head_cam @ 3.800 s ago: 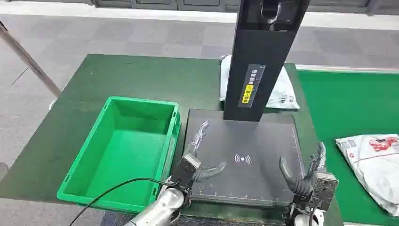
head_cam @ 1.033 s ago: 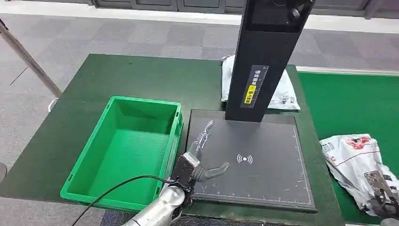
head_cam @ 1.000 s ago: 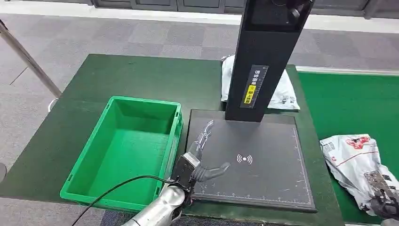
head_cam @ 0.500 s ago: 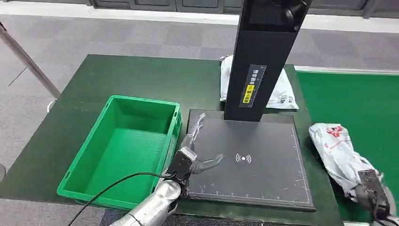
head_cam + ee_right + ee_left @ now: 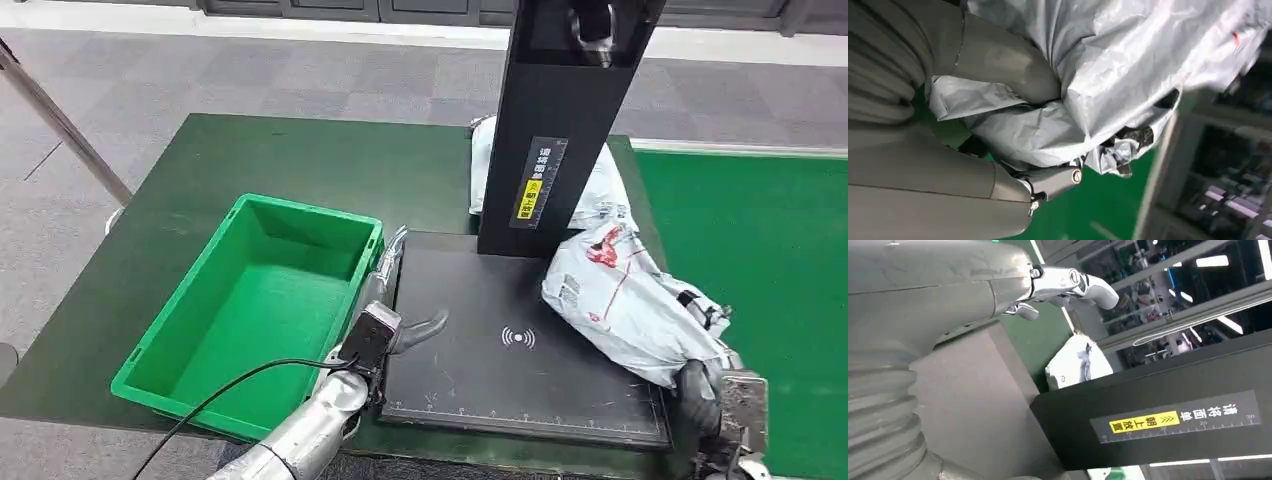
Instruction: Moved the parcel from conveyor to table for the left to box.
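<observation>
The robot's right gripper is holding the grey plastic parcel [image 5: 625, 300] by its near end [image 5: 682, 352], where it bunches up and creases, and should next lay it on the black plate so that the left gripper can move it to the box.
A grey plastic parcel [image 5: 625, 305] with a red print lies tilted over the right part of the black scanner pad [image 5: 470, 370]. My right hand [image 5: 715, 395] grips its near end at the pad's right front corner. In the right wrist view the thumb [image 5: 998, 62] and fingers press into the crinkled parcel [image 5: 1088, 80]. My left hand [image 5: 385, 315] hovers open at the pad's left edge, beside the empty green box [image 5: 255, 310]. The left wrist view has its fingers [image 5: 1068, 282] spread with nothing in them.
A black scanner column [image 5: 560, 120] rises from the back of the pad. Another white parcel [image 5: 595, 190] lies behind it on the dark green table [image 5: 250, 160]. The green conveyor [image 5: 770, 230] runs along the right. A black cable [image 5: 230, 385] trails from my left wrist.
My right hand has carried the parcel from the conveyor leftward onto the right side of the pad. The left hand has shifted a little toward the box.
</observation>
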Available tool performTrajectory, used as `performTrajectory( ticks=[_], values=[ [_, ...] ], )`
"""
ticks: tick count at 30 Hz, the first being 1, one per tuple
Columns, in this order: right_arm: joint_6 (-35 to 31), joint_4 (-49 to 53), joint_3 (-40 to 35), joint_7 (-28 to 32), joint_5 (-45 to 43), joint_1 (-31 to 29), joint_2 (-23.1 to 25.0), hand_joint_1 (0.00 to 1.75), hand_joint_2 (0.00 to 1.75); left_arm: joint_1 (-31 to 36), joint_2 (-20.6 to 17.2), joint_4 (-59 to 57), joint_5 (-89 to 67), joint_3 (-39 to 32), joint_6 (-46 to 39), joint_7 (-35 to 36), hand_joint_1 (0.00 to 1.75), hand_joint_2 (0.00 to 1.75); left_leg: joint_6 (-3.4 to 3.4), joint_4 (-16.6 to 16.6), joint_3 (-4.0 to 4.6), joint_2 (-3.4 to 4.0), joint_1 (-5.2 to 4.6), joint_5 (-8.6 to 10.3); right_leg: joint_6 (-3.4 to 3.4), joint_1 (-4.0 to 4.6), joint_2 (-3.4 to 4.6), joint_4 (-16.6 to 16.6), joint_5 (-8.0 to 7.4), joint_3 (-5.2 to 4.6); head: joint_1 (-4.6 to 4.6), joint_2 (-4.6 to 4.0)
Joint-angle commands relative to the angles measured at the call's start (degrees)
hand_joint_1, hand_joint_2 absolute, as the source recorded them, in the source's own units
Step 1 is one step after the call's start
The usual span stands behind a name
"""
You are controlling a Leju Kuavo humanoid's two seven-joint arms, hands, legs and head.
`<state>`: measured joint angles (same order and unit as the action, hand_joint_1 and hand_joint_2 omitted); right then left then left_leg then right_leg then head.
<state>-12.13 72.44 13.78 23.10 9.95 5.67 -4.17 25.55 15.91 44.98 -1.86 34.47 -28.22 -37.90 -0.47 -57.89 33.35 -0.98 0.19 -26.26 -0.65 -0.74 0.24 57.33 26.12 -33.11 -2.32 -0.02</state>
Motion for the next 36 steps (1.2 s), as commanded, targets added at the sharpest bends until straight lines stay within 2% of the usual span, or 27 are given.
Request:
performTrajectory(
  ticks=[1, 8, 14, 15, 16, 22, 25, 30, 33, 35, 36],
  values=[
    [-3.7, 11.8, -21.0, -6.1, 8.3, 5.2, 2.8, 1.75, 1.75, 1.3, -1.6, 1.7, -0.4, -2.6, -0.1, 0.7, 0.0, 1.75, -0.1, 0.0, -0.02, 0.31, 0.06, 0.0, 0.07, 0.07, 0.24, 0.0, -0.06, -0.07, -0.02, 0.0],
    [-3.2, 13.8, -21.9, -9.2, 12.5, 7.0, 2.2, 1.75, 1.75, 0.5, -1.0, 3.3, -1.5, -2.3, 0.7, 1.6, 0.0, 1.75, -0.05, 0.1, -0.03, 0.23, 0.01, 0.01, 0.05, 0.01, 0.12, -0.1, -0.05, -0.01, 0.0, 0.0],
    [1.7, 14.1, -23.4, -14.1, 18.8, 8.6, 0.7, 1.75, 1.75, 0.1, -0.6, 6.0, -3.0, -2.8, 1.3, 2.3, 0.0, 1.75, -0.07, 0.1, -0.01, 0.19, 0.0, 0.0, 0.07, 0.0, 0.09, -0.1, -0.04, 0.0, 0.0, 0.0],
    [1.9, 13.2, -23.8, -14.6, 19.6, 8.5, 0.2, 0.07, 1.75, -0.1, -0.7, 6.6, -3.0, -2.9, 1.5, 2.2, 0.0, 1.75, -0.07, 0.1, -0.06, 0.19, -0.02, 0.02, 0.08, -0.02, 0.08, -0.2, -0.05, 0.04, -0.02, 0.0],
    [1.9, 12.4, -23.9, -14.4, 19.2, 8.2, 0.2, 0.0, 1.75, -0.3, -0.8, 7.1, -3.1, -3.0, 1.5, 2.1, 0.0, 1.75, -0.05, 0.0, 0.01, 0.13, -0.01, 0.0, 0.05, -0.02, 0.07, -0.1, -0.02, -0.02, -0.02, 0.0],
    [-0.8, 9.6, -24.4, -14.2, 19.0, 6.3, 0.8, 0.0, 1.75, 0.2, -1.6, 5.9, -5.4, -0.9, 3.4, 4.2, 0.0, 1.75, -0.05, 0.1, 0.02, 0.19, -0.02, 0.01, 0.04, -0.03, 0.13, -0.1, -0.05, -0.05, -0.02, 0.0],
    [-3.3, 8.0, -21.9, -11.8, 14.4, 4.8, 2.1, 0.0, 1.75, 0.8, -1.2, 2.3, -9.4, 0.7, 3.7, 7.5, 0.0, 1.75, -0.05, 0.1, -0.01, 0.22, 0.0, 0.02, 0.05, 0.0, 0.15, -0.2, -0.08, -0.02, -0.02, -0.02],
    [-3.4, 7.6, -21.7, -11.6, 14.2, 4.5, 2.1, 0.0, 1.75, 0.7, -0.8, 1.6, -9.6, 0.6, 3.4, 7.2, 0.0, 1.75, -0.04, 0.1, 0.0, 0.17, -0.02, 0.02, 0.04, -0.03, 0.1, -0.1, -0.06, -0.03, 0.0, 0.0],
    [-4.0, 5.9, -19.6, -7.9, 9.6, 3.7, 3.4, 0.0, 1.75, 1.0, 0.6, -2.1, -11.0, 2.4, 5.5, 7.7, 0.0, 1.75, -0.05, 0.2, -0.06, 0.12, -0.01, 0.05, 0.06, -0.01, 0.02, -0.2, -0.06, 0.06, -0.02, 0.0],
    [-3.6, 5.6, -17.0, -3.6, 4.5, 2.3, 4.4, 0.0, 1.75, 2.3, 0.9, -5.2, -14.9, 6.3, 7.7, 9.7, 0.0, 1.75, -0.05, 0.2, -0.09, 0.16, 0.0, 0.04, 0.06, 0.0, 0.06, -0.3, -0.08, 0.08, -0.02, 0.0],
    [-3.5, 5.7, -16.6, -3.5, 4.4, 1.9, 4.2, 0.0, 1.75, 2.4, 1.2, -5.5, -15.1, 6.4, 7.7, 9.9, 0.0, 1.75, -0.04, 0.1, -0.01, 0.11, -0.02, 0.03, 0.04, -0.02, 0.05, -0.2, -0.05, -0.01, -0.02, 0.0]
  ],
)
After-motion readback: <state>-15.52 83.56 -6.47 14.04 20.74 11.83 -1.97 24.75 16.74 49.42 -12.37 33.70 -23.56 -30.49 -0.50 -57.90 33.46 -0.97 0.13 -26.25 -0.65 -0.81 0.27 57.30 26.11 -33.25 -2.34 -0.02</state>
